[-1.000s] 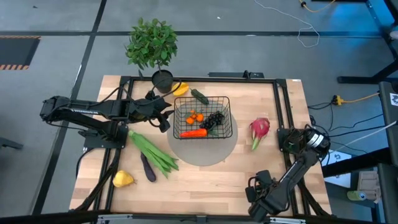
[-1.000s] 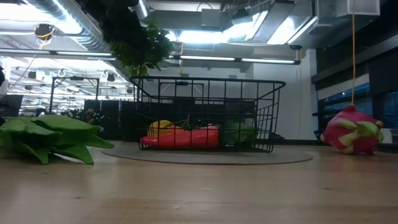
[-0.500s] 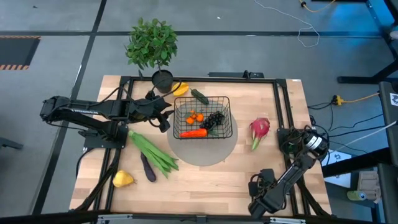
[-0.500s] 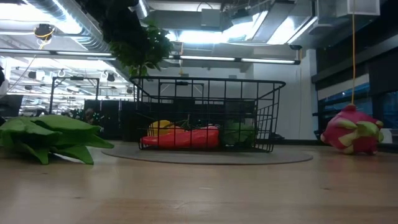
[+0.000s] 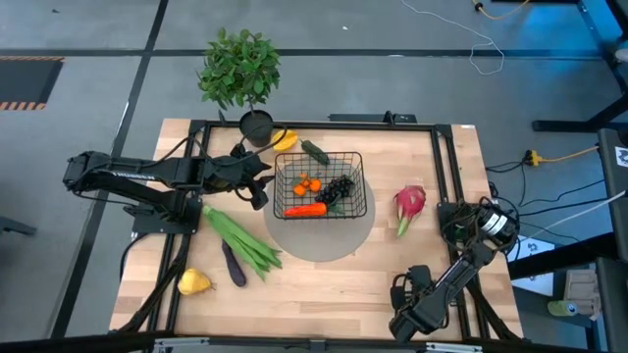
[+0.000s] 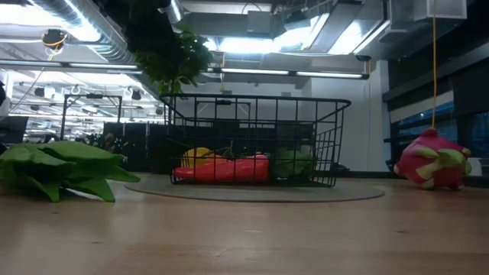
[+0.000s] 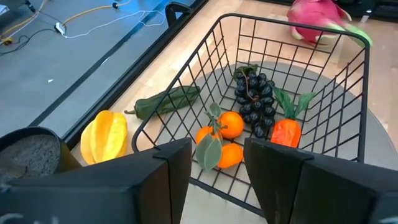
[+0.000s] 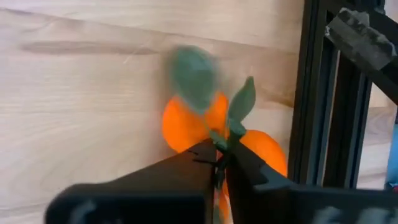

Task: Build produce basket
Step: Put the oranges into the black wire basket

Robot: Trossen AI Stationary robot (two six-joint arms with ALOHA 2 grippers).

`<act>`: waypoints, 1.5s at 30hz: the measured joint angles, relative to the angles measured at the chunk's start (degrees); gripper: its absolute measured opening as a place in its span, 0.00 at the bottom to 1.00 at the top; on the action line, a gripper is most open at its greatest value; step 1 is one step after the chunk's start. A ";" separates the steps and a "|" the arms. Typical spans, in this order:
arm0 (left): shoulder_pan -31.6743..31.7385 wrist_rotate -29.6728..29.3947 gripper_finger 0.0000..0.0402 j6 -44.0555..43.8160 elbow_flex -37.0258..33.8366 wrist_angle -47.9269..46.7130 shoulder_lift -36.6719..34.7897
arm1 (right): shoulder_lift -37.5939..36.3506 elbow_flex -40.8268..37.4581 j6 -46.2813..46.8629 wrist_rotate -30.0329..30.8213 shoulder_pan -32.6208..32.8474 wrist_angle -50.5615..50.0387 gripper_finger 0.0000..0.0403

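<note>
The oranges [image 8: 221, 138] are held by the stem in my right gripper, so it should keep carrying them until they hang low over the basket's open spot [image 5: 289, 199] next to the carrot.
The black wire basket [image 5: 319, 186] stands on a round grey mat [image 5: 329, 235] and holds oranges [image 7: 225, 127], dark grapes [image 7: 255, 102] and a carrot [image 7: 286, 132]. My left gripper [image 7: 217, 177] hovers open over the basket's left rim, touching nothing. On the table lie green stalks [image 5: 240, 240], an eggplant [image 5: 233, 265], a yellow pear [image 5: 193, 283] and a pink dragon fruit [image 5: 409, 204]. At the near right corner my right gripper [image 8: 219, 163] is shut on a second bunch of three oranges [image 8: 186, 127]. The arm hides these oranges in the high view. My right gripper pinches the green stem [image 8: 231, 135] where the leaves join the three oranges, between its two fingertips. The fingers come from above, pointing down at the table. The oranges sit just beyond the fingertips, beside the black frame rail. I cannot tell whether they rest on the wood.
A potted plant [image 5: 240, 74] stands at the far left edge, with a yellow fruit [image 5: 285, 139] and a green vegetable [image 5: 315, 151] beside it, behind the basket. A black frame rail [image 8: 323, 93] runs close to the right gripper. Bare wood lies along the near edge [image 5: 324, 294].
My right arm has shifted a little away from the table's near edge, at the near right corner. The left arm, the basket and the loose produce have stayed where they were.
</note>
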 joint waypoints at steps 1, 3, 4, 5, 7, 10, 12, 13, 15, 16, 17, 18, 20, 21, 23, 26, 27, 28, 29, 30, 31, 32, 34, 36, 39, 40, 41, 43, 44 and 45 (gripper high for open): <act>-0.01 0.01 0.34 0.00 0.00 -0.02 0.00 | 0.02 0.40 -0.13 0.06 -0.36 -0.27 0.02; -0.01 -0.01 0.34 -0.02 0.00 -0.02 0.00 | 0.04 1.98 -1.39 2.46 -1.28 -1.68 0.01; -0.01 0.01 0.34 -0.02 0.00 -0.02 0.00 | 0.04 3.04 -2.01 4.99 -1.83 -3.28 0.01; -0.01 0.00 0.34 0.00 0.00 -0.02 0.00 | 0.04 4.35 -3.01 8.37 -2.36 -5.27 0.01; -0.01 -0.01 0.34 -0.02 0.00 0.00 0.00 | 0.04 7.79 -4.99 17.38 -3.35 -9.47 0.00; 0.00 -0.01 0.34 0.02 0.00 -0.02 0.00 | -0.04 13.54 -8.93 34.30 -4.82 -16.34 0.00; 0.01 -0.01 0.34 0.02 0.00 0.00 0.00 | -1.63 14.51 -16.31 49.74 -5.77 -14.70 0.00; 0.00 -0.01 0.34 0.03 0.00 0.01 0.00 | -2.43 14.65 -19.02 57.51 -6.47 -15.46 0.00; -0.01 -0.01 0.34 0.05 0.00 0.24 0.04 | -3.89 15.29 -21.92 69.58 -8.40 -15.65 0.00; -0.01 -0.03 0.34 0.06 0.00 0.25 0.04 | -4.86 14.76 -24.58 72.70 -9.83 -15.26 0.00; -0.01 -0.07 0.34 0.07 0.00 0.49 0.04 | -5.70 14.22 -26.91 74.20 -11.45 -15.71 0.00; -0.01 -0.03 0.34 0.07 0.00 0.73 0.04 | -6.50 14.07 -28.94 75.42 -13.51 -15.95 0.00; -0.01 -0.05 0.34 0.07 0.00 0.65 0.04 | -8.34 13.49 -33.19 76.77 -18.00 -15.53 0.00; -0.01 -0.03 0.34 0.08 0.00 0.65 0.04 | -9.06 13.22 -36.16 76.65 -20.64 -15.44 0.00; -0.01 -0.04 0.34 0.09 0.00 0.55 0.04 | -9.87 13.24 -41.82 76.29 -25.72 -13.49 0.00; -0.01 -0.05 0.34 0.09 0.00 0.48 0.26 | -10.66 13.23 -53.06 73.48 -32.64 -10.13 0.00; -0.01 -0.08 0.34 0.09 0.00 0.46 0.50 | -10.96 13.23 -57.63 71.95 -34.76 -8.21 0.00; -0.01 -0.08 0.34 0.09 0.00 0.42 0.69 | -11.09 13.23 -63.05 69.77 -36.86 -5.56 0.00; -0.01 -0.06 0.34 0.09 0.00 0.42 0.82 | -11.15 13.23 -69.67 67.27 -38.81 -1.51 0.00; -0.01 -0.04 0.34 0.10 -0.01 0.43 0.87 | -11.14 13.23 -76.72 64.13 -40.86 2.58 0.00; -0.01 -0.08 0.34 0.09 -0.02 0.45 0.89 | -11.10 13.23 -84.20 60.42 -42.82 6.50 0.00; -0.01 -0.08 0.34 0.09 -0.02 0.54 1.02 | -11.10 13.23 -91.66 55.95 -44.75 10.07 0.00; -0.01 -0.10 0.34 0.09 -0.02 0.46 1.48 | -11.10 13.25 -103.47 46.64 -48.50 15.75 0.00; -0.01 -0.09 0.34 0.11 -0.03 0.48 1.81 | -11.10 13.23 -112.15 39.87 -51.63 18.82 0.00; -0.01 -0.26 0.34 0.11 -0.04 0.54 1.84 | -11.10 13.23 -122.94 31.10 -55.44 25.96 0.00; -0.01 -0.67 0.34 0.13 -0.04 0.52 1.84 | -11.08 13.23 -126.52 26.43 -56.56 28.60 0.00; -0.01 -1.42 0.34 0.13 -0.04 0.46 1.84 | -10.79 13.23 -129.72 21.51 -57.43 31.46 0.00; 0.00 -3.74 0.34 0.16 -0.04 0.48 1.84 | -10.05 13.29 -134.03 13.53 -58.62 35.47 0.00; 0.01 -4.93 0.34 0.16 -0.04 0.46 1.84 | -9.55 13.29 -135.02 11.36 -59.03 36.05 0.00; 0.01 -5.97 0.34 0.16 -0.04 0.47 1.84 | -9.09 13.25 -135.18 10.51 -59.25 36.79 0.00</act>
